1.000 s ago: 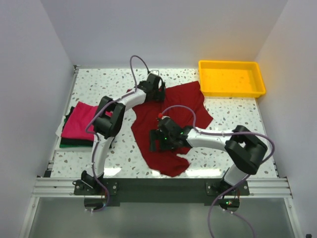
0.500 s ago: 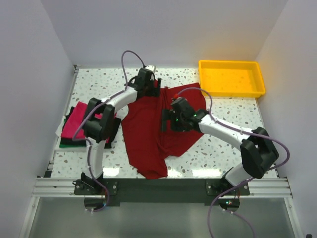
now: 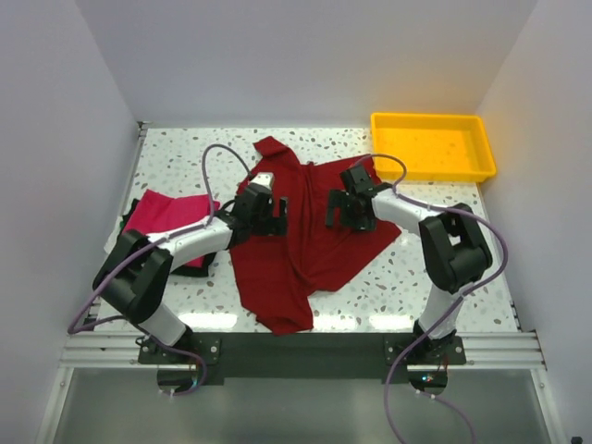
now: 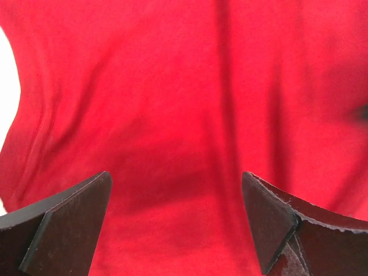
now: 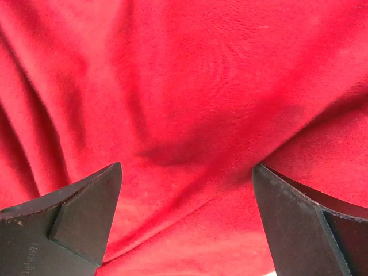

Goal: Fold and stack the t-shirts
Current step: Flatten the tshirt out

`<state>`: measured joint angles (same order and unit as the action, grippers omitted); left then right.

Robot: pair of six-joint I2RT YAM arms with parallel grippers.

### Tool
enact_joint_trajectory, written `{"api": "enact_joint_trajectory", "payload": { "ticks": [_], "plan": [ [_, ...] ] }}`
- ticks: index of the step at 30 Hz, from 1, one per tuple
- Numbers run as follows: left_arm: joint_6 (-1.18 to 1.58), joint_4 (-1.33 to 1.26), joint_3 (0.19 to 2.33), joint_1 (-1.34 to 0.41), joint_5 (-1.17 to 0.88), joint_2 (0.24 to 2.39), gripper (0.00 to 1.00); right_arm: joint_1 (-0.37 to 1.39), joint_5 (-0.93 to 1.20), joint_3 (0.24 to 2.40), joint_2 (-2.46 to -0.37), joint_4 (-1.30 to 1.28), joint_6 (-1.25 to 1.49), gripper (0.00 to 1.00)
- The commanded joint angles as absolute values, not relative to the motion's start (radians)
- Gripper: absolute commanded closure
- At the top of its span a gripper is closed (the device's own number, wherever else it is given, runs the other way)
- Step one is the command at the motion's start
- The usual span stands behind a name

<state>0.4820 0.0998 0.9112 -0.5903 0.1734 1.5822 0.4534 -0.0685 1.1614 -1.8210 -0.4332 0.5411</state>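
The dark crimson t-shirt (image 3: 264,274) has long loose creases (image 3: 297,242) going down it, so I expect its cloth to fall open like a curtain when I lift it between my grippers.
A dark crimson t-shirt (image 3: 301,236) lies spread and rumpled across the middle of the table. It fills the left wrist view (image 4: 184,103) and the right wrist view (image 5: 184,86). My left gripper (image 3: 274,214) is open just above the shirt's left part, its jaws wide apart with nothing between them (image 4: 175,221). My right gripper (image 3: 344,211) is open over the shirt's upper right part, jaws wide apart and empty (image 5: 187,221). A folded magenta-pink shirt (image 3: 166,215) lies on a folded dark one (image 3: 196,265) at the left edge.
A yellow plastic tray (image 3: 431,146) stands at the back right corner. White walls close in the table on the left, back and right. Cables loop above both arms. The terrazzo tabletop (image 3: 444,277) shows at the right front.
Both grippers have stayed open over the crimson shirt. The left gripper pulled back from the far edge toward the near left. The right gripper moved right and farther up the table. The shirt's top edge now lies farther back.
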Motion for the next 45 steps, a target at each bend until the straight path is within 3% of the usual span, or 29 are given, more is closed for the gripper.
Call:
{"api": "enact_joint_trajectory", "payload": {
  "ticks": [1,7,13,19,24,27,34,40,45],
  "plan": [
    [0.535,0.103,0.890,-0.589,0.268,1.609,0.00,0.384,-0.092,1.140,-1.801,-0.436,0.529,0.01],
    [0.488,0.141,1.002,-0.574,0.317,1.779,0.00,0.247,-0.095,0.977,-1.718,-0.437,0.534,0.01],
    [0.420,0.187,1.251,-0.494,0.276,2.009,0.00,0.059,-0.069,0.910,-1.681,-0.437,0.511,0.01],
    [0.336,0.244,1.598,-0.456,0.224,2.224,0.00,0.017,-0.002,0.925,-1.686,-0.393,0.483,0.01],
    [0.316,0.285,1.689,-0.456,0.213,2.188,0.00,0.018,0.017,0.957,-1.588,-0.408,0.466,0.01],
    [0.340,0.272,1.573,-0.460,0.212,2.028,0.00,0.018,0.029,0.948,-1.487,-0.428,0.468,0.01],
    [0.575,0.236,0.983,-0.506,0.279,1.495,0.00,0.018,0.005,0.887,-1.310,-0.506,0.486,0.01],
    [0.787,0.308,0.717,-0.610,0.258,1.283,0.00,0.017,-0.055,0.819,-1.200,-0.502,0.529,0.01],
    [0.902,0.279,0.634,-0.632,0.227,1.221,0.00,0.017,-0.058,0.802,-1.178,-0.517,0.519,0.01]
  ]
}}
